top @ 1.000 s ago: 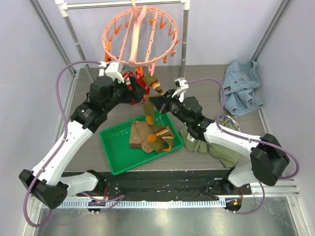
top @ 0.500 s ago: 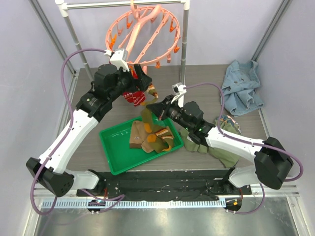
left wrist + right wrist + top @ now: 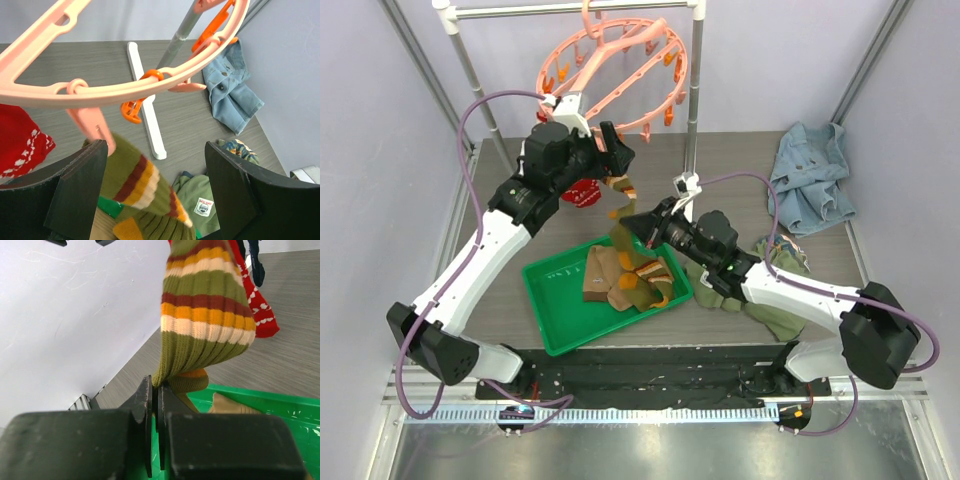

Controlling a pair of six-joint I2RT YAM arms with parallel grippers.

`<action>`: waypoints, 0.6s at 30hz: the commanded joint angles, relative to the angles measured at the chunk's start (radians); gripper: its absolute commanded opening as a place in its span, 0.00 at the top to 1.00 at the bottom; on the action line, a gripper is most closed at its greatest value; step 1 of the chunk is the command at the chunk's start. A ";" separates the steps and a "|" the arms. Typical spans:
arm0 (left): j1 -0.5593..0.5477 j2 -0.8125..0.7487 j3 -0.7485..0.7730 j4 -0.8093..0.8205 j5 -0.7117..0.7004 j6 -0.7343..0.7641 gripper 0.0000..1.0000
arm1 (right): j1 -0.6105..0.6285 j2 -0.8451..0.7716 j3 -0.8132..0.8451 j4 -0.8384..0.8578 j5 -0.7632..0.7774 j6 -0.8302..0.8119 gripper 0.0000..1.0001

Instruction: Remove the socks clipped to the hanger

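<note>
Next, my left gripper moves back and centers the peg (image 3: 90, 116) before squeezing it, because the pink peg (image 3: 94, 125) above the olive sock is off to one finger's side.
The salmon-pink hanger (image 3: 610, 70) hangs tilted from the white rack. From one of its pink pegs (image 3: 95, 127) dangles an olive sock with red, orange and cream stripes (image 3: 620, 195). My left gripper (image 3: 610, 160) is open just under the ring (image 3: 125, 90), its fingers either side of that sock's (image 3: 135, 180) upper part. My right gripper (image 3: 628, 233) is shut on the sock's lower end (image 3: 205, 315), above the green tray. A red sock with white pattern (image 3: 582, 190) hangs beside it, with a dark sock (image 3: 255, 260) behind.
A green tray (image 3: 545, 300) near the front holds several olive-brown socks (image 3: 620, 280). A green shirt (image 3: 760, 300) lies right of it under my right arm. A blue denim garment (image 3: 810, 180) lies at the back right. The rack's pole (image 3: 695, 90) and foot (image 3: 145, 110) stand behind.
My left gripper has risen and moved right, up to the hanger, which has tipped further. My right gripper has drawn the striped sock's lower end to the front, toward the tray.
</note>
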 commanded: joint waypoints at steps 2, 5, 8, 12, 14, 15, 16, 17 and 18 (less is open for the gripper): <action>0.020 -0.048 -0.017 0.098 -0.017 -0.004 0.17 | 0.004 -0.045 -0.017 0.082 -0.007 0.018 0.99; 0.030 -0.069 -0.036 0.099 -0.021 -0.001 0.17 | 0.003 -0.051 -0.020 0.084 0.004 0.025 0.99; 0.040 -0.091 -0.044 0.078 -0.022 0.005 0.17 | 0.004 -0.054 -0.022 0.084 0.007 0.029 0.99; 0.050 -0.131 -0.074 0.076 -0.011 0.005 0.17 | 0.004 -0.067 -0.035 0.098 0.010 0.055 0.99; 0.058 -0.145 -0.077 0.075 -0.010 0.007 0.17 | 0.004 -0.071 -0.049 0.116 0.007 0.064 0.99; 0.069 -0.146 -0.080 0.072 -0.007 0.008 0.17 | 0.003 -0.073 -0.051 0.121 0.004 0.066 0.99; 0.076 -0.148 -0.080 0.070 0.001 0.005 0.17 | 0.004 -0.076 -0.052 0.116 0.001 0.063 0.99; 0.086 -0.146 -0.082 0.069 0.002 0.003 0.18 | 0.004 -0.077 -0.049 0.112 -0.002 0.060 0.99; 0.110 -0.146 -0.077 0.063 0.031 -0.004 0.18 | 0.004 -0.081 -0.049 0.104 -0.001 0.055 0.99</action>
